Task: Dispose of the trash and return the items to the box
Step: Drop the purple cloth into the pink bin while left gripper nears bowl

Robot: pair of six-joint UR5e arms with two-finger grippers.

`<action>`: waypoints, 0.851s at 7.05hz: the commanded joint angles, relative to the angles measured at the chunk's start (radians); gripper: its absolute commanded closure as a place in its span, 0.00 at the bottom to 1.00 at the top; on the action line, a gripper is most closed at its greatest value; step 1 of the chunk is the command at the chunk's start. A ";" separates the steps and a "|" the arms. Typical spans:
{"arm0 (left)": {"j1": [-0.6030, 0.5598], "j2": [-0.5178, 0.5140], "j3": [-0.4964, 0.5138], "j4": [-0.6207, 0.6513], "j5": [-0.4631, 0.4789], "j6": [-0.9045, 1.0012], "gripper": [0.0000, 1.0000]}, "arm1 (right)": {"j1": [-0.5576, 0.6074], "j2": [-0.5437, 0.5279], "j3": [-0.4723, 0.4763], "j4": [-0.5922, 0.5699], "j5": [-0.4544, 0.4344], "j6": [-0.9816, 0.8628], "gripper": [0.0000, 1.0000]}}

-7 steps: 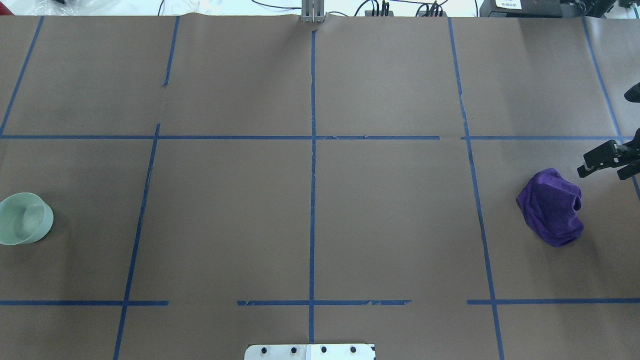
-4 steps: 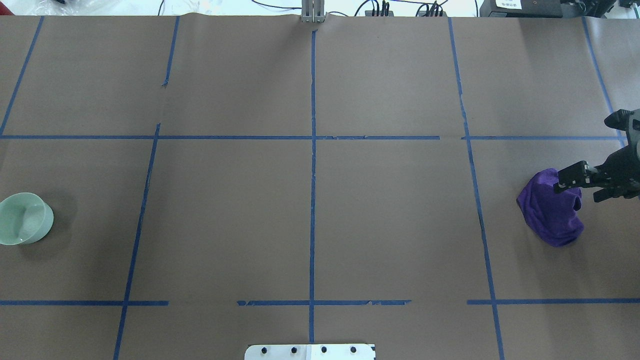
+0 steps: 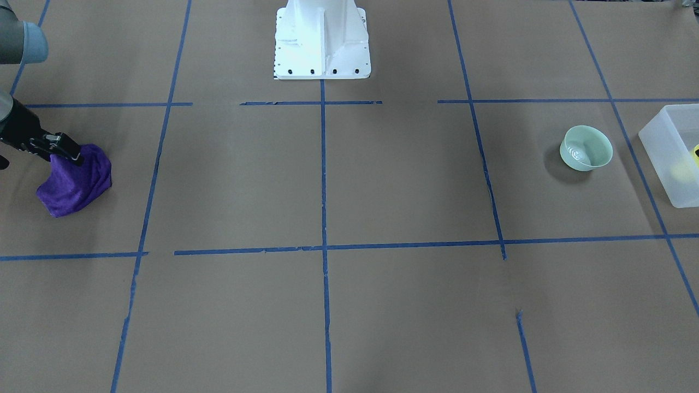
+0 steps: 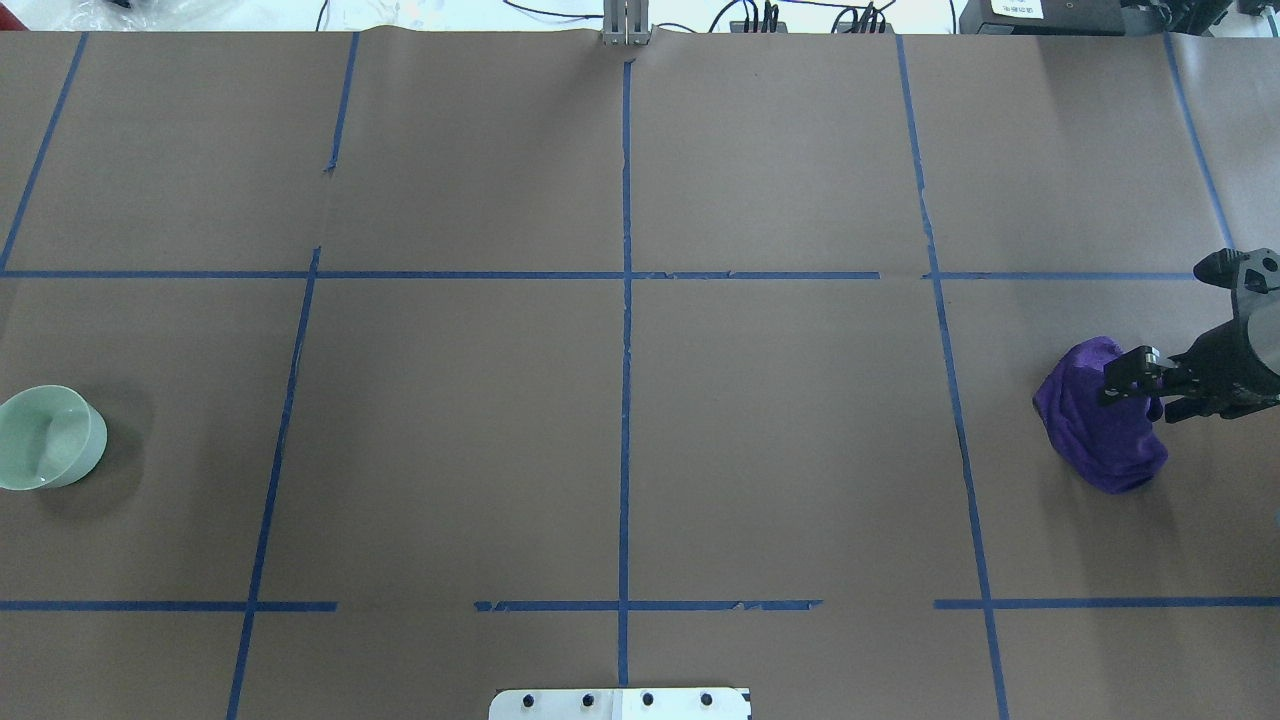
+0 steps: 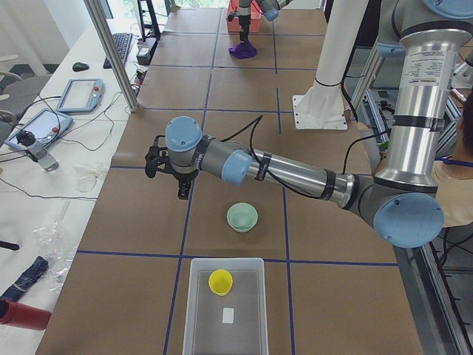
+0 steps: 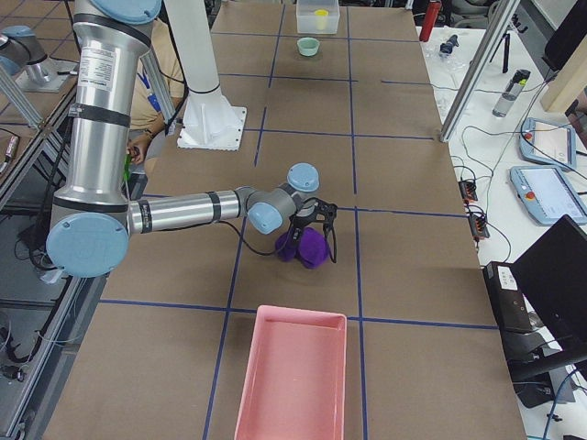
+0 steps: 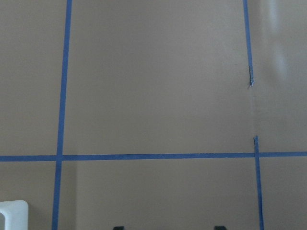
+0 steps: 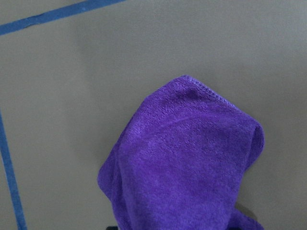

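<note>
The purple cloth's edges sag in loose folds, so the cloth will hang down and stay bunched together below my right gripper once I lift it.
The mint-green bowl stands upright on the table, also in the front view. The frosted box holds the yellow cup. My left gripper hovers over bare table beyond the bowl. Its fingertips stand apart at the bottom of the left wrist view, so it is open and empty. A crumpled purple cloth lies at the right. My right gripper is open, with its fingers over the cloth's top. The cloth fills the lower middle of the right wrist view.
A pink bin stands near the table's end on my right, just past the cloth. A small white piece lies in the box beside the cup. The robot base stands at mid-table. Blue tape lines grid the brown paper.
My right gripper has come in from the right edge and moved over the purple cloth. The bowl has not moved.
</note>
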 commanded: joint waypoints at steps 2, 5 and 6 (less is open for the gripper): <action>0.154 -0.081 -0.061 -0.037 0.010 -0.291 0.27 | 0.065 0.033 0.028 0.002 0.008 -0.005 1.00; 0.249 -0.101 -0.054 -0.101 0.012 -0.326 0.16 | 0.432 0.011 0.074 -0.007 0.268 -0.101 1.00; 0.252 -0.100 -0.044 -0.119 0.010 -0.328 0.12 | 0.560 -0.018 0.072 -0.008 0.313 -0.144 1.00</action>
